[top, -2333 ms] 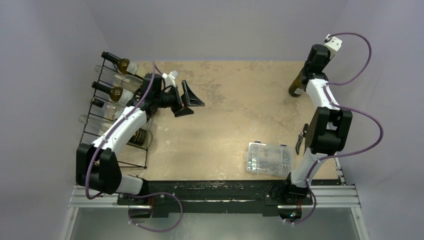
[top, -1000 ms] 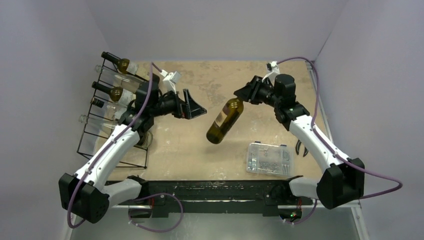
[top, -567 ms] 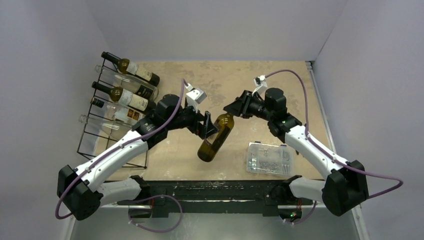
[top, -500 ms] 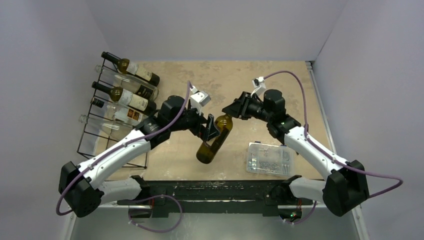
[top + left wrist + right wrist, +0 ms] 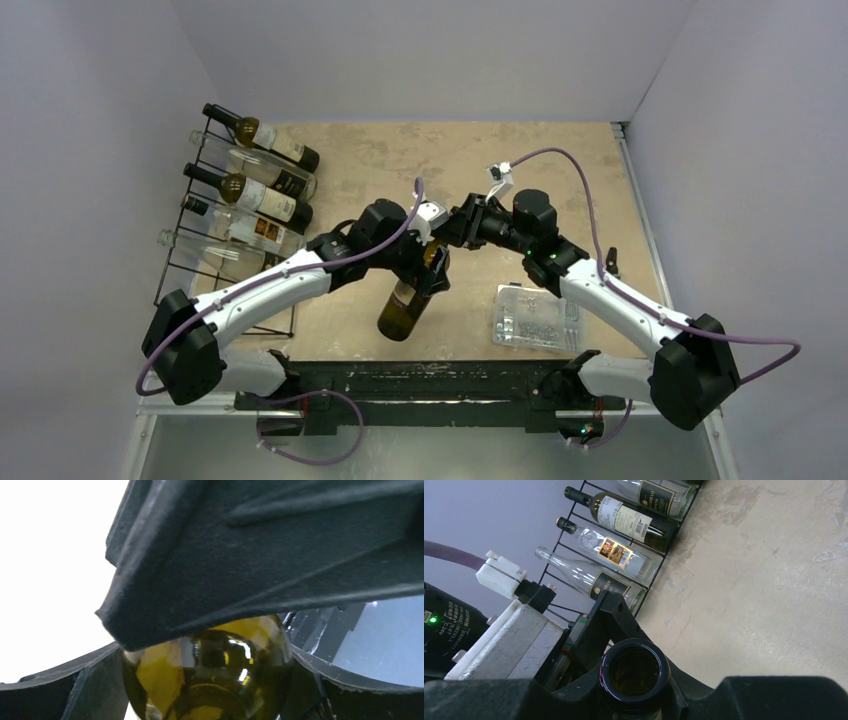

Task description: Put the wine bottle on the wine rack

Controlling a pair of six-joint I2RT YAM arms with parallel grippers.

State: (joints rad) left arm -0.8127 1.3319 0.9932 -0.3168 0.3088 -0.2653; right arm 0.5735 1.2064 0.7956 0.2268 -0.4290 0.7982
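The wine bottle's shoulder (image 5: 207,672) has my left gripper around it, so next my right gripper lets go of the bottle's neck first. Then my left gripper can carry the bottle to the wine rack (image 5: 282,326).
The dark olive wine bottle (image 5: 402,308) hangs tilted over the front middle of the table, neck up and base down-left. My right gripper (image 5: 445,243) is shut on its neck; the open mouth (image 5: 634,672) sits between the fingers in the right wrist view. My left gripper (image 5: 428,272) is open round the bottle's shoulder just below. In the left wrist view the glass (image 5: 210,670) fills the gap between both fingers (image 5: 60,690). The black wire wine rack (image 5: 168,262) stands at the far left, apart from both grippers.
Several bottles (image 5: 265,190) lie in the rack's upper cells, also seen in the right wrist view (image 5: 619,550). A clear plastic box (image 5: 540,317) of small parts lies at the front right. A small black tool (image 5: 610,262) lies near the right edge.
The right arm brought the bottle from the far right corner to the middle and lowered it. The left gripper swung in from the rack and came, still open, round the bottle's shoulder.
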